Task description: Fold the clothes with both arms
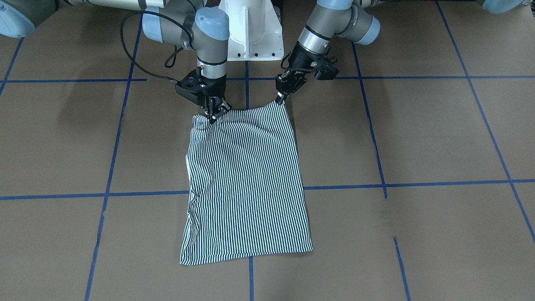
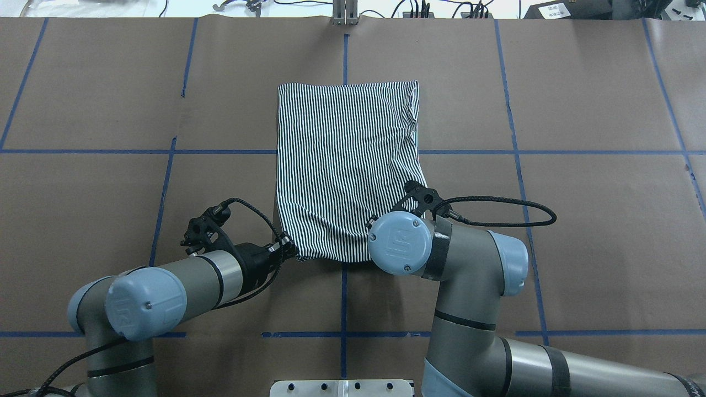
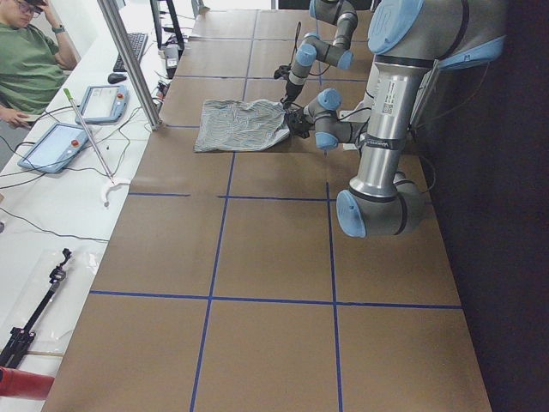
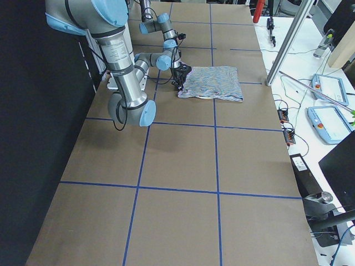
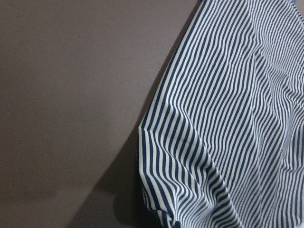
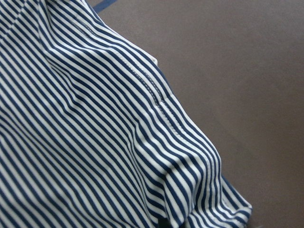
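My grippers should pull the shirt back toward the white pedestal base (image 1: 254, 46) before they fold it over, because the shirt's far edge (image 1: 247, 256) lies at a slant well past the blue tape line.
The striped polo shirt (image 1: 246, 179) lies on the brown table as a folded rectangle, with collar, placket and logo hidden. It also shows in the overhead view (image 2: 345, 160) and fills about half of each wrist view (image 5: 228, 118) (image 6: 85, 133). My left gripper (image 1: 281, 99) is shut on the shirt's corner nearest the robot, on that side; in the overhead view it is at the shirt's near left corner (image 2: 291, 252). My right gripper (image 1: 213, 113) is shut on the other near corner, where the fabric bunches. In the overhead view my right wrist hides that gripper.
The white pedestal base (image 1: 250, 29) stands just behind the two grippers. Blue tape lines (image 1: 347, 186) divide the brown table top into squares. An operator (image 3: 26, 60) sits at a side bench with tablets (image 3: 56, 146) beyond the table's far edge.
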Action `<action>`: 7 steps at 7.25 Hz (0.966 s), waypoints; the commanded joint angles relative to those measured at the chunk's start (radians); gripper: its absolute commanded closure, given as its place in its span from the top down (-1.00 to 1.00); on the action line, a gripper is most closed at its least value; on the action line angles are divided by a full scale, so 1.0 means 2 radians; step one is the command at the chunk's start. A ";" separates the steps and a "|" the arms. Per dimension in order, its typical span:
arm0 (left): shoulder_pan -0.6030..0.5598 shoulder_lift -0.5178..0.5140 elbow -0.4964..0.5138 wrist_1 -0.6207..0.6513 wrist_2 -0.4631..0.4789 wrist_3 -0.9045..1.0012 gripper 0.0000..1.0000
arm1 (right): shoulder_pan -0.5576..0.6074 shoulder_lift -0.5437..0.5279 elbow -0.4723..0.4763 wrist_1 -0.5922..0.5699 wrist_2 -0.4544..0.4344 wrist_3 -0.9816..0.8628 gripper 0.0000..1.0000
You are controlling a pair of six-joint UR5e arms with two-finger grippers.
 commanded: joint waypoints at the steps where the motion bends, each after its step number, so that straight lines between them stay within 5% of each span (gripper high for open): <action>1: 0.000 0.000 -0.106 0.115 -0.018 0.005 -1.00 | -0.001 -0.002 0.109 -0.071 0.004 0.001 -1.00; 4: 0.001 -0.007 -0.244 0.265 -0.044 -0.001 -1.00 | -0.031 0.003 0.242 -0.174 0.010 0.007 -1.00; 7: -0.009 -0.035 -0.194 0.272 -0.045 0.011 -1.00 | -0.025 0.008 0.197 -0.158 0.004 -0.013 -1.00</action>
